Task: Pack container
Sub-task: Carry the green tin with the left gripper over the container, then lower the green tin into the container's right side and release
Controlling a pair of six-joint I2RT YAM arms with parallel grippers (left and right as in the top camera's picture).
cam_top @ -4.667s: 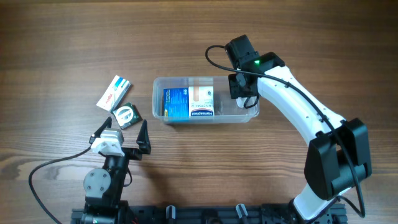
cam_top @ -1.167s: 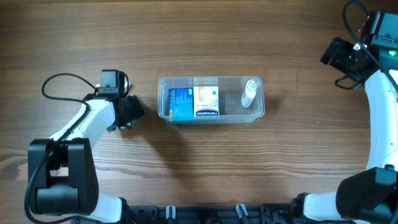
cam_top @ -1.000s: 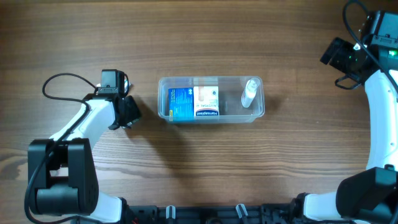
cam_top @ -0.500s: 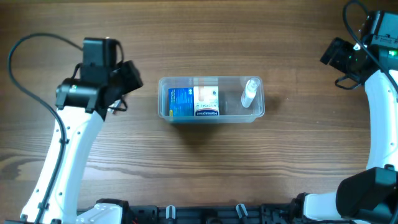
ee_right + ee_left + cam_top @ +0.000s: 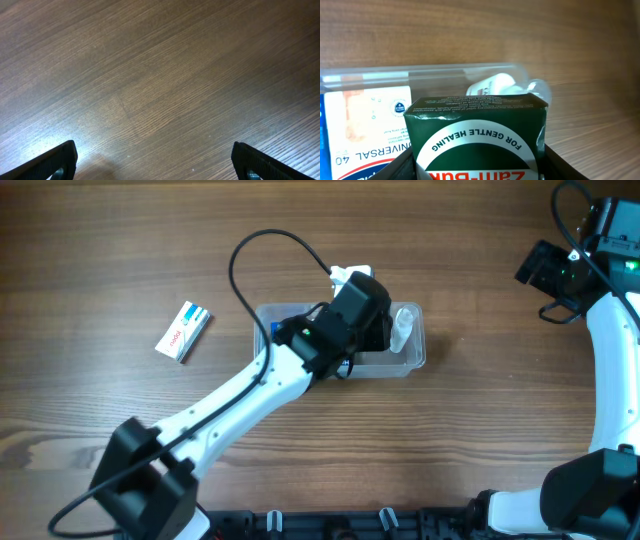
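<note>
I should go on lowering the green box with my left gripper, as it is over the open gap (image 5: 439,86) between the white box and bottle, before I let go low inside the container (image 5: 376,361).
The clear plastic container (image 5: 414,361) lies mid-table, its rim (image 5: 370,77) showing in the left wrist view. Inside it are a white bottle (image 5: 405,325) at the right end, a white box (image 5: 367,125) marked UNIVERSAL and a blue box (image 5: 273,331). My left gripper (image 5: 365,330) hangs over the container's middle, shut on a dark green Zam-Buk box (image 5: 477,135) that stands upright between the jaws (image 5: 477,170), just in front of the bottle (image 5: 492,85). From overhead the arm hides the green box. My right gripper (image 5: 160,165) is open over bare wood at the far right.
A white and red box (image 5: 184,331) lies on the wood to the left of the container. The right arm (image 5: 600,340) stands along the table's right edge. A black cable (image 5: 262,242) loops behind the left arm.
The left arm has swung from the table's left side rightward over the container, carrying the green box. The white and red box is now uncovered. The right arm has risen and swung out to the far right, its gripper now open.
</note>
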